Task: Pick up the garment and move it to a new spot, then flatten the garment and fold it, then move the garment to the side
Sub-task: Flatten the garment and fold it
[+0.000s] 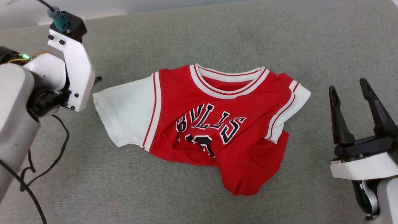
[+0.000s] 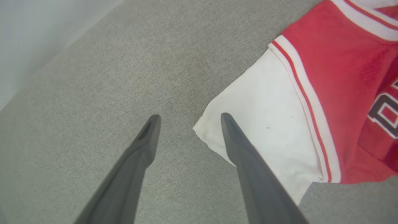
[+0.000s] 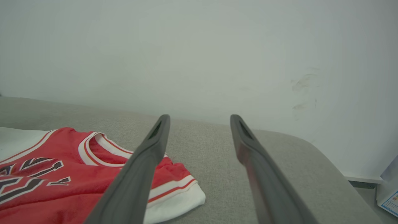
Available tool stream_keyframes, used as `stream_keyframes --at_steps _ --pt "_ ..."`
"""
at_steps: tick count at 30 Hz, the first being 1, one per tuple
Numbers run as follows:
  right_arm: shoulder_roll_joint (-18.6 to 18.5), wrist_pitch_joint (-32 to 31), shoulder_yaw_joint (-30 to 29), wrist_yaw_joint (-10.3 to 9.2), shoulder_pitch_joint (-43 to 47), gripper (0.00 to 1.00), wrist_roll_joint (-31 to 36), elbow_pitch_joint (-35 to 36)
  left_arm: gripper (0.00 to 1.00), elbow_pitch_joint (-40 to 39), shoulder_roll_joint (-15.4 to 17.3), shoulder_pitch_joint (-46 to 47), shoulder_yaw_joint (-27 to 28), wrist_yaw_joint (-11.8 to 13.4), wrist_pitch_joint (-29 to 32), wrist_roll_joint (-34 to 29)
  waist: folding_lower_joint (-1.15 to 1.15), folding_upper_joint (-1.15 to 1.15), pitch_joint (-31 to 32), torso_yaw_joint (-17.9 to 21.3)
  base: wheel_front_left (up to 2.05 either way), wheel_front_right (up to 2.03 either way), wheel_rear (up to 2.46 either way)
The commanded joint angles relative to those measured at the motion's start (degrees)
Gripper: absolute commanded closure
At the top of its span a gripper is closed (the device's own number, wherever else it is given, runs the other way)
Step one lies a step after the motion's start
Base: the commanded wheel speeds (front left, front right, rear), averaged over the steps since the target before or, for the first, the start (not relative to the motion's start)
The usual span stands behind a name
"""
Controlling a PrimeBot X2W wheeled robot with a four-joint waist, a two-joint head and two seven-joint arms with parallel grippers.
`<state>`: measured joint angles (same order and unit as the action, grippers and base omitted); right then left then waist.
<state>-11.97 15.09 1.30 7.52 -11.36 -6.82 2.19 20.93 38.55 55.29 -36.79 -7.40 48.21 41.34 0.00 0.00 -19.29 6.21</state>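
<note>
The red lower end (image 1: 253, 168) is bunched up under the chest lettering. The garment (image 1: 227, 102) will open out to its full length when I lift it and lay it down.
The garment (image 1: 214, 124), a red jersey with white-and-red striped trim and black chest lettering, lies crumpled on the grey fabric surface (image 1: 217, 37), white short sleeves at both sides. In the left wrist view my left gripper (image 2: 188, 119) is open above the corner of the white sleeve of the garment (image 2: 264, 124), one fingertip over the cloth, one over bare fabric. My right gripper (image 1: 349, 84) stands open to the right of the garment, apart from it, with nothing between its fingers. The right wrist view has the right gripper (image 3: 199, 119) pointing past the garment (image 3: 62, 168) toward a pale wall.
The grey surface ends at a pale wall (image 3: 199, 56) behind, with a rounded corner (image 3: 311, 146) at the right. Black cables (image 1: 46, 161) hang from my left arm (image 1: 18, 102). A box corner (image 3: 388, 199) shows beyond the surface's right edge.
</note>
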Motion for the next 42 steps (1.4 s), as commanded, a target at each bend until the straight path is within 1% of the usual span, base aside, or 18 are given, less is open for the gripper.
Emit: stream_keyframes --at_steps 1,7,13,14,15,17,21,24,26,29,31,34,36,39,42 --pt "0.3 0.1 0.2 -0.05 -0.9 0.00 0.2 0.2 0.00 0.5 0.3 0.8 -0.2 0.0 0.3 0.3 0.00 0.00 -1.3 0.8 0.00 0.00 0.00" --pt "0.8 0.1 1.6 -0.06 -2.8 0.00 0.0 -0.5 0.00 3.7 1.0 3.2 -4.9 0.0 5.4 3.8 0.00 0.00 -4.7 2.5 0.00 0.00 0.00" --pt "0.7 0.1 2.5 -0.06 -4.1 0.00 -0.1 -1.5 0.00 6.3 1.4 1.5 -11.7 0.0 8.2 6.6 0.00 0.00 -6.5 3.4 0.00 0.00 0.00" --pt "0.5 0.1 2.5 -0.06 -4.3 0.00 -0.1 -1.7 0.74 6.3 1.7 1.3 -12.4 0.0 7.9 6.9 0.00 0.00 -6.5 3.4 0.00 0.00 0.00" --pt "0.3 0.1 2.2 -0.06 -4.6 0.00 -0.1 -1.8 1.00 6.5 1.7 1.4 -12.8 0.0 7.2 7.6 0.00 0.00 -6.3 3.3 0.00 0.00 0.00" --pt "-0.3 0.1 1.8 -0.06 -5.2 0.00 -0.1 -2.1 1.00 6.7 1.9 1.7 -13.3 0.0 6.2 8.5 0.00 0.00 -5.5 2.8 0.00 0.00 0.00" --pt "-2.8 0.1 1.3 -0.06 -6.4 0.00 0.3 -2.8 1.00 6.2 3.7 2.7 -14.2 0.0 3.1 9.5 0.00 0.00 -3.1 1.4 0.00 0.00 0.00" --pt "-6.6 -2.4 2.2 -0.05 -8.6 0.00 -0.1 -3.4 1.00 4.8 4.6 2.6 -14.9 0.0 0.9 10.6 0.00 0.00 -1.1 0.0 0.00 0.00 0.00" --pt "-9.8 -5.9 3.9 -0.06 -10.3 0.00 -0.9 -3.5 1.00 4.0 5.7 2.2 -15.3 0.0 -0.4 11.4 0.00 0.00 0.0 -0.9 0.00 0.00 0.00" --pt "-15.4 -12.7 7.3 -0.06 -13.7 0.00 -3.8 -3.7 1.00 2.7 7.0 1.4 -15.7 0.0 -2.0 12.1 0.00 0.00 1.1 -2.3 0.00 0.00 0.00" --pt "-19.5 -18.1 10.7 -0.06 -16.4 0.00 -6.8 -4.1 1.00 1.7 7.6 1.1 -16.0 0.0 -2.5 12.5 0.00 0.00 1.4 -3.2 0.00 0.00 0.00" --pt "-25.6 -27.1 17.4 -0.06 -21.1 0.00 -12.9 -4.8 1.00 0.2 8.4 1.1 -15.9 0.0 -3.4 12.7 0.00 0.00 1.4 -4.3 0.00 0.00 0.00" --pt "-28.9 -32.9 21.8 -0.06 -24.7 0.00 -17.5 -5.0 1.00 -0.6 8.5 0.9 -16.0 0.0 -3.7 12.8 0.00 0.00 1.1 -5.1 0.00 0.00 0.00" --pt "-31.9 -42.7 28.4 -0.06 -29.7 0.00 -24.7 -5.2 1.00 -2.0 8.3 1.2 -16.0 0.0 -4.2 12.5 0.00 0.00 0.4 -6.1 0.00 0.00 0.00" --pt "-33.6 -52.5 34.6 -0.06 -35.0 0.00 -31.8 -6.2 1.00 -3.0 7.8 1.9 -15.9 0.3 -4.7 12.1 0.00 0.00 -0.7 -7.0 0.00 0.00 0.00"
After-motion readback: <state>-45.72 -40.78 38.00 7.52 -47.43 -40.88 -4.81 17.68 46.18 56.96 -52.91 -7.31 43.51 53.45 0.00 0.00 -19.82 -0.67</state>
